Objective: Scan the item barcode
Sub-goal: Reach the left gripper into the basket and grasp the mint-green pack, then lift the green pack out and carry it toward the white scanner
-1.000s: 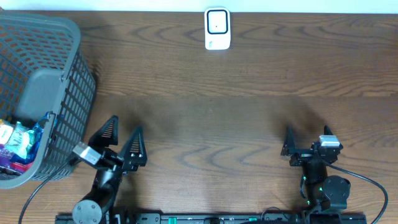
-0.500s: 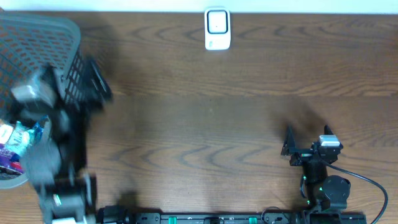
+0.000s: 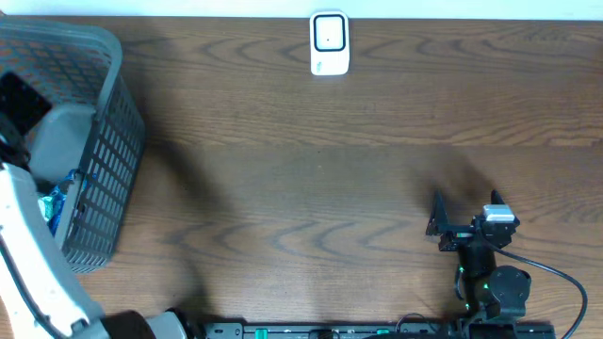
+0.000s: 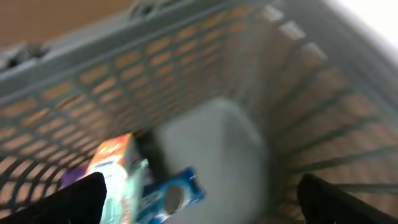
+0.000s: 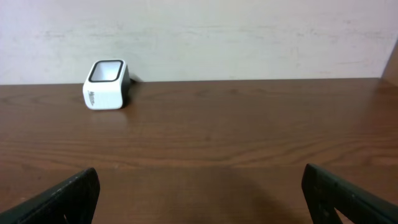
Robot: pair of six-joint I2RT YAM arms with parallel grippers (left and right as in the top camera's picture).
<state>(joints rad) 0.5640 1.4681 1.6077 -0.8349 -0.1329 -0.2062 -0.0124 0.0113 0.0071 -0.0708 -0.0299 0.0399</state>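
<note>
The partly covered green packet (image 4: pixel 134 190) is next to the blue snack packet, and my left gripper's open fingers point at it. I keep going down until the fingers close around the green packet (image 3: pixel 45 205).
The white barcode scanner (image 3: pixel 329 43) stands at the table's far edge, and the right wrist view shows this scanner (image 5: pixel 106 76) at its upper left. Items lie in the grey basket (image 3: pixel 104 141) at the left: a blue snack packet (image 4: pixel 172 194), an orange-and-white packet and a mint-green pack (image 4: pixel 115 164). My left gripper (image 4: pixel 202 190) hangs open above them inside the basket, holding nothing; from overhead the left gripper (image 3: pixel 21 102) is a dark shape over the basket. My right gripper (image 3: pixel 464 201) rests open and empty near the front right, and the right gripper (image 5: pixel 200 183) faces bare wood.
The basket's mesh walls (image 4: pixel 155 56) surround the left gripper on all sides. My white left arm (image 3: pixel 28 254) crosses the front left corner. A pale wall (image 5: pixel 249 37) rises behind the table's far edge.
My left arm has swung from the front of the table leftward and up over the basket, with its gripper now inside it. The right arm has not moved.
</note>
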